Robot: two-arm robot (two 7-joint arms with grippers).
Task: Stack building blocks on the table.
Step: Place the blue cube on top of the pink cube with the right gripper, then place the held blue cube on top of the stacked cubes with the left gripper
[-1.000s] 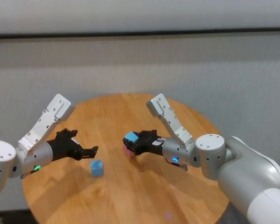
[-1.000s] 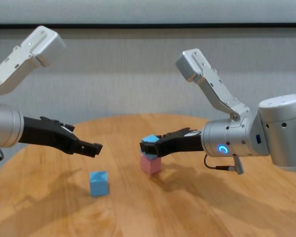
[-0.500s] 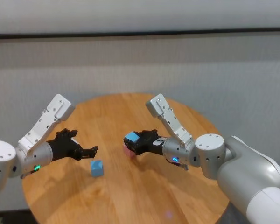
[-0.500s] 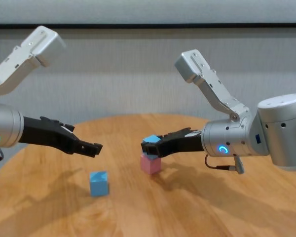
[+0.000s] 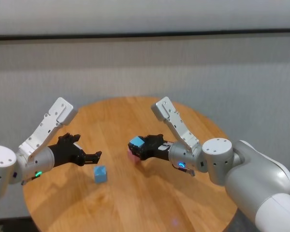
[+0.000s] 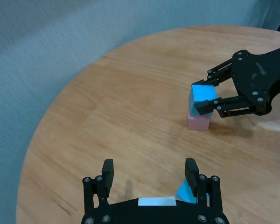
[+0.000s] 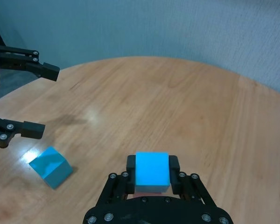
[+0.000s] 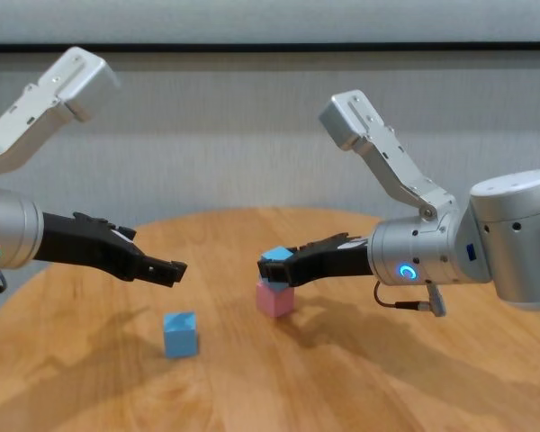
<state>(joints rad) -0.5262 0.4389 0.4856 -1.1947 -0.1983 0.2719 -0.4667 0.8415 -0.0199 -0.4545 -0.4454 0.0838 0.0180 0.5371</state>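
Observation:
The second light blue block's corner (image 6: pixel 178 193) points at a crooked angle to the robot's left gripper, so the block will still be twisted when the robot picks it up and stacks it.
A pale pink block (image 8: pixel 275 299) stands near the middle of the round wooden table (image 5: pixel 135 203). On top of it is a light blue block (image 8: pixel 274 257), and my right gripper (image 8: pixel 274 268) is shut on that block; the right wrist view shows a finger (image 7: pixel 174 164) against each side of the cube (image 7: pixel 152 171). The second light blue block (image 5: pixel 100 173) lies alone to the left, turned at an angle. My left gripper (image 5: pixel 97 155) hovers open just above and behind it, with nothing between its fingers (image 6: pixel 192 171).
The table's curved edge (image 6: pixel 35 140) runs close behind the left gripper. Bare wood lies in front of the blocks toward the near edge. A grey wall is behind the table.

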